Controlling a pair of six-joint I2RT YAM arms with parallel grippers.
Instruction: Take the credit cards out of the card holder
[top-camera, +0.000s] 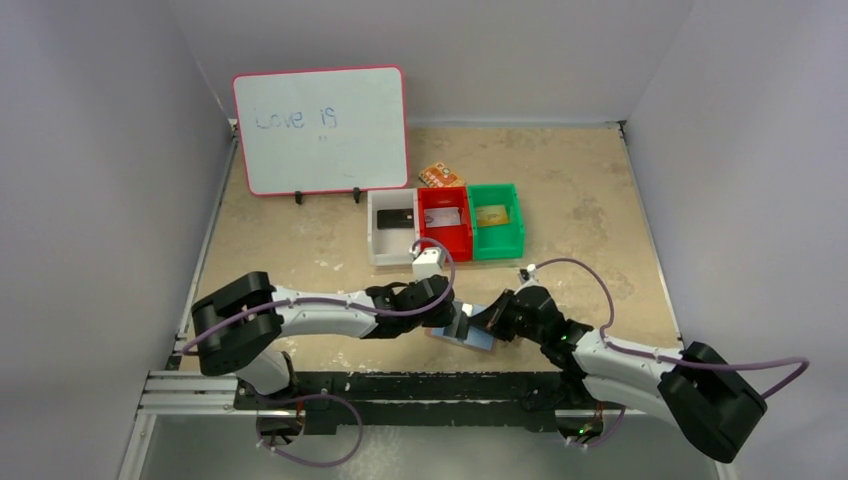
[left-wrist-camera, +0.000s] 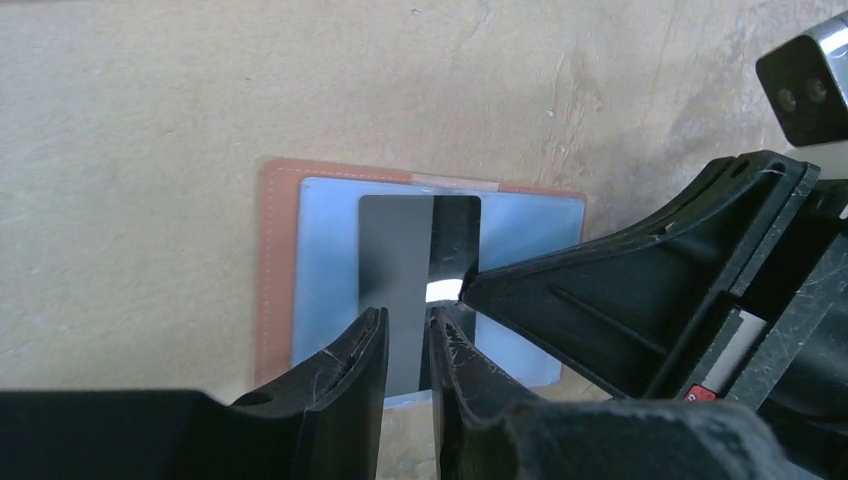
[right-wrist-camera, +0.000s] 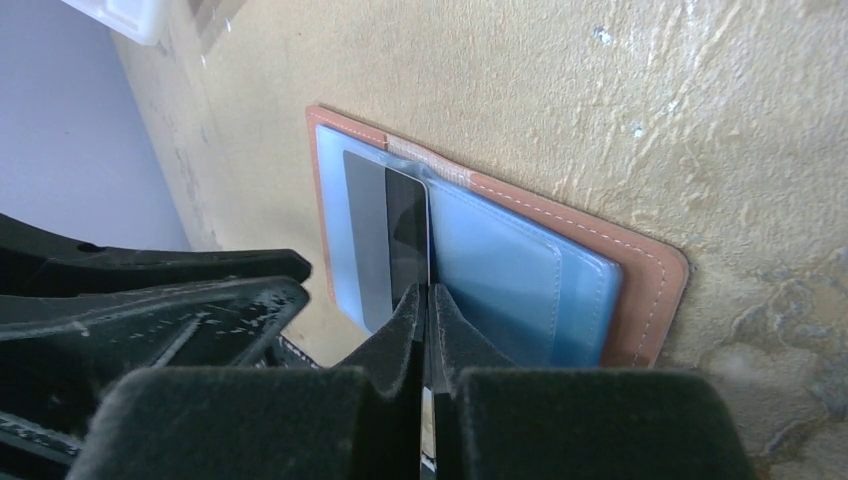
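The dark grey credit card slants low over the blue pockets, so next my left gripper pushes it upright while my right gripper opens and retakes its edge.
The card holder lies unfolded near the table's front edge, with a tan rim and a pale blue inside. A dark grey credit card sits over its blue pockets. My right gripper is shut on the card's near edge. My left gripper hovers over the same card from the other side. Its jaws stand a narrow gap apart, with the card showing through the gap. I cannot tell whether the card is free of its pocket.
Three small bins stand behind, white, red and green, each with a card inside. An orange patterned packet lies behind them. A whiteboard stands at the back left. Grey walls close in three sides.
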